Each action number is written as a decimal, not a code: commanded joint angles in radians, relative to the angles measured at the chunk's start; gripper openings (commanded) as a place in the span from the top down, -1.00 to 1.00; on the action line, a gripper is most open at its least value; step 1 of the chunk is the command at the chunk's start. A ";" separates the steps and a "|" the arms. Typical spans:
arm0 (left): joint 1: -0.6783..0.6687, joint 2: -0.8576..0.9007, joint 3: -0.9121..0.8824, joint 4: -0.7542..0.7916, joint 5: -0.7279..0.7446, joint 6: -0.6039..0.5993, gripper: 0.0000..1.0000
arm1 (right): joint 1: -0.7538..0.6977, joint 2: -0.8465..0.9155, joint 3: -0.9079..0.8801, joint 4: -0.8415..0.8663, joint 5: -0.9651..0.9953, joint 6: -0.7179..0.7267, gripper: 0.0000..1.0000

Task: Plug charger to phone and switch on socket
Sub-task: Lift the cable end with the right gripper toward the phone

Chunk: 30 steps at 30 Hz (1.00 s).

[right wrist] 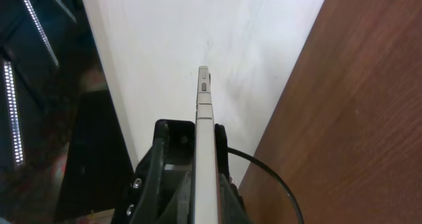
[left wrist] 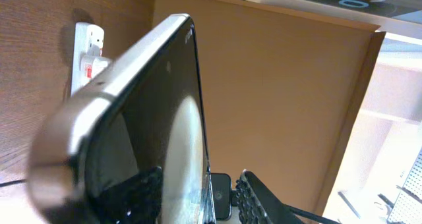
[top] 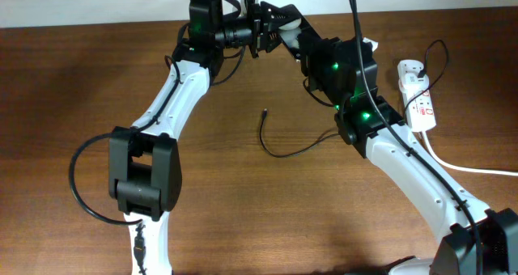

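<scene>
Both of the robot's grippers are at the phone [top: 293, 35] and the charger cable's tip [top: 265, 112] lies free, so the left gripper should keep the phone while the right gripper takes the cable's tip.
The phone [left wrist: 151, 118], with a silver rim and black glass, is held in the air at the back of the table, where both grippers meet. My right gripper [right wrist: 205, 184] is shut on the phone [right wrist: 205, 118], which I see edge-on. My left gripper [left wrist: 201, 197] sits around the phone's lower end, with a gap showing at one finger. In the overhead view the left gripper [top: 255, 34] [top: 273, 24] and the right gripper hide most of the phone. The charger cable [top: 285, 152] lies loose on the table, and its tip [top: 265, 112] is free. The socket [top: 418, 95] lies at the right.
The socket's thick white cord [top: 469, 168] runs off to the right. The socket also shows in the left wrist view [left wrist: 86, 49]. A thin black cable [top: 441, 52] loops by its far end. A wall stands close behind the grippers.
</scene>
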 commanded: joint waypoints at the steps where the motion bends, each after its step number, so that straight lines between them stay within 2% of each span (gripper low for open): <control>1: -0.010 -0.006 0.014 0.009 0.000 0.001 0.42 | 0.008 0.003 0.016 -0.001 -0.025 -0.007 0.92; 5: -0.010 -0.006 0.014 0.010 0.000 0.001 0.70 | 0.008 0.003 0.016 -0.001 -0.026 -0.007 0.84; 8: -0.010 -0.006 0.014 0.010 0.000 0.001 1.00 | 0.008 0.003 0.016 -0.001 -0.025 -0.007 0.84; 11: -0.010 -0.006 0.014 0.010 0.000 0.001 1.00 | 0.008 0.003 0.016 -0.001 -0.025 -0.007 0.59; 12: -0.010 -0.006 0.014 0.010 0.001 0.001 1.00 | 0.008 0.003 0.016 -0.001 -0.025 -0.007 0.47; 13: -0.010 -0.006 0.014 0.010 0.002 0.001 1.00 | 0.008 0.003 0.016 -0.001 -0.025 -0.008 0.13; 14: -0.007 -0.006 0.014 0.009 0.012 0.008 1.00 | 0.007 0.003 0.016 -0.001 -0.025 -0.007 -0.34; 15: -0.003 -0.006 0.014 0.000 0.012 0.053 1.00 | 0.007 0.003 0.016 -0.001 -0.025 -0.008 -0.62; 17: 0.021 -0.006 0.014 -0.083 0.042 0.190 1.00 | 0.006 0.003 0.016 -0.027 -0.025 -0.008 -0.97; 18: 0.045 -0.006 0.014 -0.199 0.065 0.310 1.00 | 0.006 0.003 0.016 -0.060 -0.024 -0.009 -0.97; 20: 0.081 -0.006 0.014 -0.357 0.088 0.471 1.00 | 0.006 0.003 0.016 -0.125 -0.025 -0.022 -0.97; 23: 0.141 -0.006 0.014 -0.435 0.138 0.652 1.00 | 0.006 0.001 0.016 -0.219 -0.033 -0.226 -0.97; 27: 0.236 -0.006 0.014 -0.448 0.202 0.707 1.00 | 0.006 0.000 0.016 -0.426 -0.032 -0.409 -0.97; 30: 0.313 -0.006 0.014 -0.448 0.227 0.715 1.00 | 0.007 0.000 0.016 -0.523 -0.033 -0.642 -0.97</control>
